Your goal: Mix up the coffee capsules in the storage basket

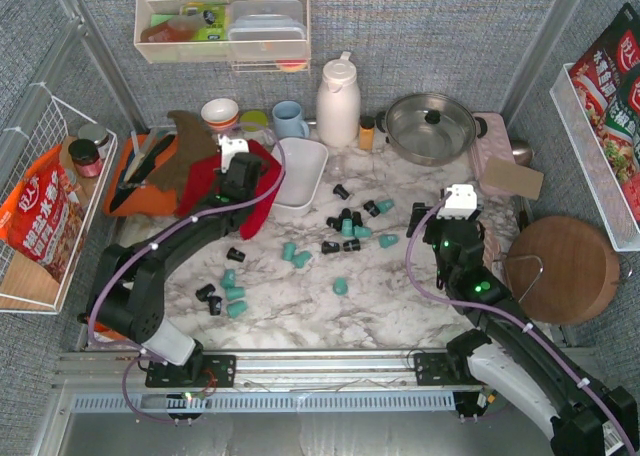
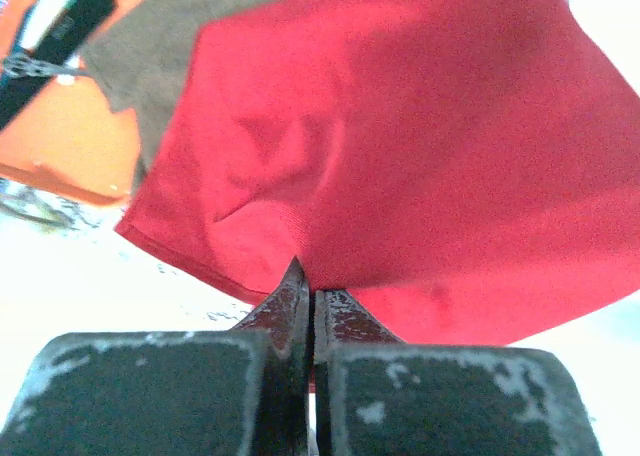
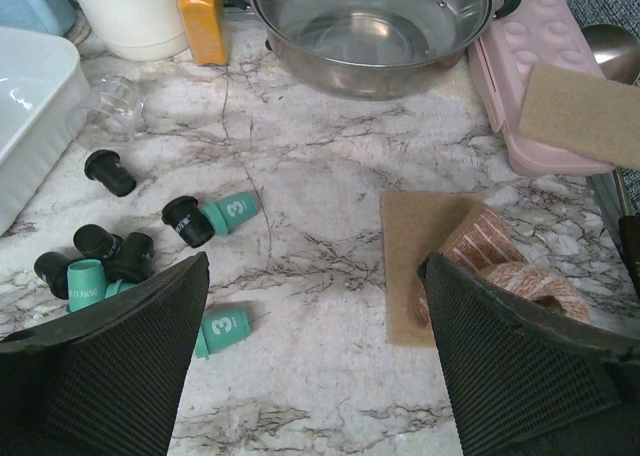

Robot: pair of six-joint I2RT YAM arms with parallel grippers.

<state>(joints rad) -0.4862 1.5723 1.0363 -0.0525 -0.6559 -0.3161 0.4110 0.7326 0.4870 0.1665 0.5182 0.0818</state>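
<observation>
I can see the red cloth [image 1: 257,208] hanging from my left gripper beside the brown cloth [image 1: 194,144]. I should now carry it there until the storage basket is clear, then let go.
Teal and black coffee capsules [image 1: 348,228] lie scattered over the marble table, some in a cluster at the middle and others [image 1: 226,294] nearer the left arm. The storage basket [image 1: 300,172], a white tub, stands behind them with nothing visible in it. My left gripper [image 1: 240,178] hangs over a red cloth [image 1: 262,198] beside the basket; in its wrist view the left gripper [image 2: 308,281] is shut, with the red cloth [image 2: 400,146] pinched at its tips. My right gripper [image 3: 315,268] stands open above bare marble, with capsules [image 3: 226,328] to its left.
A steel pot [image 1: 430,126], a white thermos [image 1: 338,101], a small orange jar [image 1: 367,133] and mugs [image 1: 290,119] line the back. A pink tray [image 3: 540,86] and brown pads [image 3: 425,261] lie to the right, near a round wooden board [image 1: 562,268]. An orange tray of utensils and a brown cloth [image 1: 165,166] sit to the left.
</observation>
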